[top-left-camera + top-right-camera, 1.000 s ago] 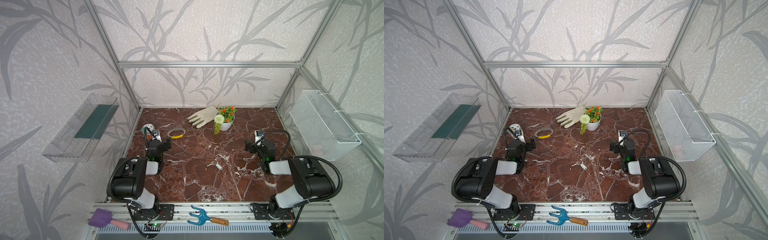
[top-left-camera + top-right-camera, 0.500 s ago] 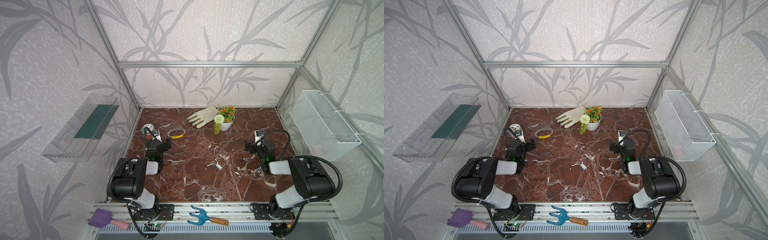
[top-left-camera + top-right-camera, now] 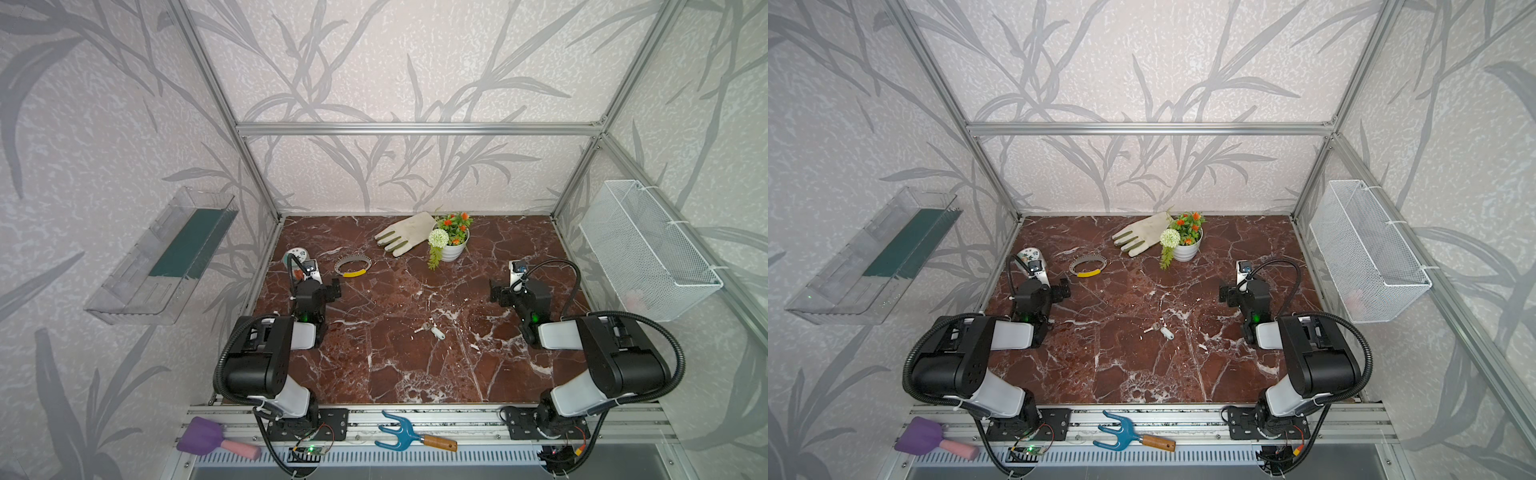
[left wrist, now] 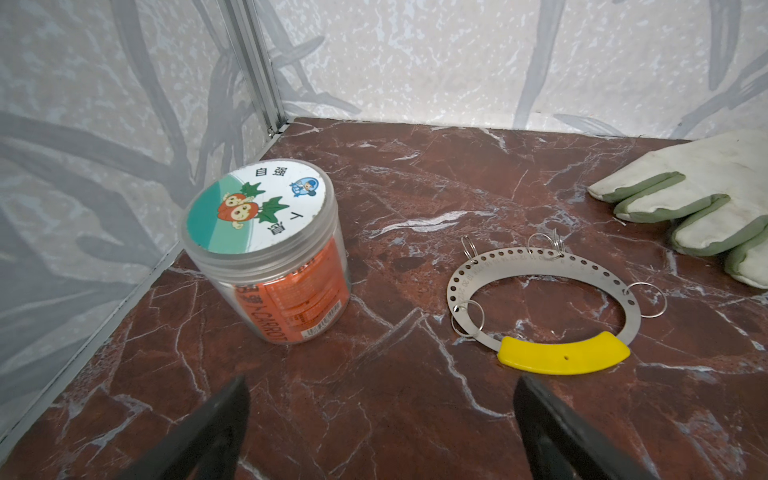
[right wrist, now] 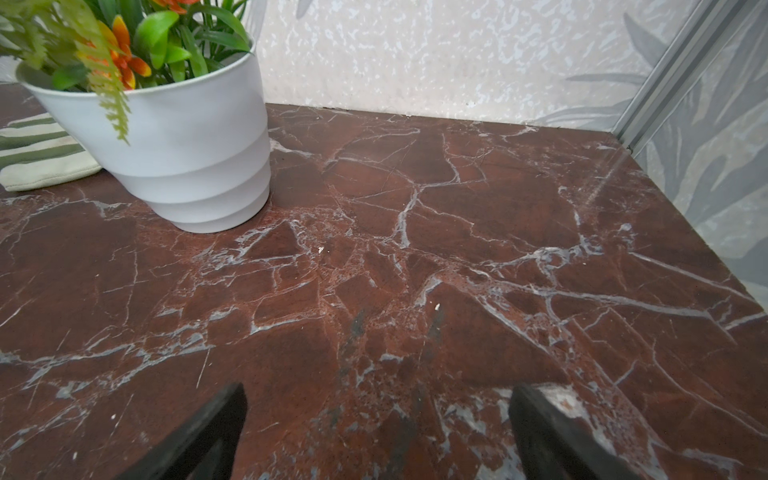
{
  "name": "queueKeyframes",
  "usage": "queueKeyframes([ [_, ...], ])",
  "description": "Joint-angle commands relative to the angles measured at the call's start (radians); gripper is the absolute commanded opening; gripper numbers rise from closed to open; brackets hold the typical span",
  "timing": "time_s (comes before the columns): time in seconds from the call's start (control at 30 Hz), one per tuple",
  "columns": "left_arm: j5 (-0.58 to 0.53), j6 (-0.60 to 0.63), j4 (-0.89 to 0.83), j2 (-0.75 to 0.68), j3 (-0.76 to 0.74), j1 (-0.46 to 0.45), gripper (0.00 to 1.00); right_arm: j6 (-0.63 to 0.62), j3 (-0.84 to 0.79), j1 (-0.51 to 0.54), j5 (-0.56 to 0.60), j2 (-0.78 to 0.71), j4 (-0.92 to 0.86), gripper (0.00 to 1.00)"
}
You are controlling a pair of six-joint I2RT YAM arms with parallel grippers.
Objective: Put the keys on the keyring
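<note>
The keyring's split rings (image 4: 550, 241) point to the back wall, a long way from the keys, so next my left gripper pulls the keyring's glove-side end (image 4: 631, 307) toward the keys first.
The keys (image 3: 430, 330) (image 3: 1160, 329), small silvery metal with a white oblong tag, lie on the marble floor midway between the two arms. The keyring (image 3: 352, 267) (image 3: 1087, 266), a flat grey hoop with a yellow sleeve, lies at the back left. In the left wrist view the keyring (image 4: 540, 259) carries several small split rings. My left gripper (image 3: 316, 286) (image 4: 380, 386) stands open and empty, just short of the yellow sleeve. My right gripper (image 3: 515, 287) (image 5: 376, 392) is open over bare marble, far from the keys.
A clear carrot-labelled jar (image 4: 266, 249) stands by the left wall. A glove (image 3: 405, 237) and a white flower pot (image 3: 453, 245) (image 5: 187, 145) sit at the back. A wire basket (image 3: 648, 253) hangs on the right wall, a clear tray (image 3: 166, 257) on the left.
</note>
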Motion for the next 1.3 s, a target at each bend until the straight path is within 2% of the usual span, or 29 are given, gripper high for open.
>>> queueKeyframes([
  [0.0, 0.006, 0.001, 0.006, -0.005, 0.006, 0.006, 0.99, -0.008, 0.018, 0.003, 0.024, 0.000, 0.011, 0.99],
  [0.07, 0.002, 0.003, -0.082, -0.049, 0.035, 0.004, 0.99, 0.006, 0.016, 0.008, 0.078, -0.032, -0.007, 0.99],
  [0.17, -0.046, -0.023, -0.419, -0.152, 0.157, 0.004, 0.99, 0.010, 0.034, 0.014, 0.111, -0.137, -0.124, 0.99],
  [0.23, -0.122, -0.110, -0.626, -0.202, 0.255, 0.004, 0.99, 0.019, 0.033, 0.016, 0.144, -0.225, -0.201, 0.99],
  [0.3, -0.178, -0.252, -0.828, -0.234, 0.353, 0.007, 0.99, 0.057, 0.009, 0.017, 0.179, -0.308, -0.201, 0.99],
  [0.37, -0.176, -0.348, -1.015, -0.251, 0.449, 0.009, 0.99, 0.142, -0.010, 0.016, 0.204, -0.395, -0.212, 0.99],
  [0.43, -0.110, -0.414, -1.155, -0.268, 0.521, 0.011, 0.99, 0.235, 0.017, 0.007, 0.165, -0.495, -0.337, 0.99],
  [0.5, -0.028, -0.454, -1.205, -0.293, 0.542, 0.011, 0.99, 0.310, 0.064, 0.003, 0.100, -0.556, -0.467, 0.99],
  [0.6, 0.085, -0.495, -1.237, -0.336, 0.545, 0.011, 0.99, 0.453, 0.134, -0.001, 0.077, -0.596, -0.651, 0.99],
  [0.77, 0.230, -0.456, -1.218, -0.388, 0.514, 0.009, 0.99, 0.511, 0.233, -0.004, -0.038, -0.586, -0.833, 0.99],
  [0.97, 0.296, -0.470, -1.233, -0.414, 0.475, 0.003, 0.98, 0.606, 0.254, -0.004, -0.183, -0.601, -0.865, 0.99],
  [1.07, 0.315, -0.464, -1.257, -0.419, 0.464, -0.010, 0.98, 0.608, 0.283, -0.002, -0.271, -0.588, -0.907, 0.99],
  [1.27, 0.311, -0.450, -1.315, -0.413, 0.459, -0.056, 0.97, 0.594, 0.269, 0.030, -0.310, -0.587, -0.942, 0.99],
])
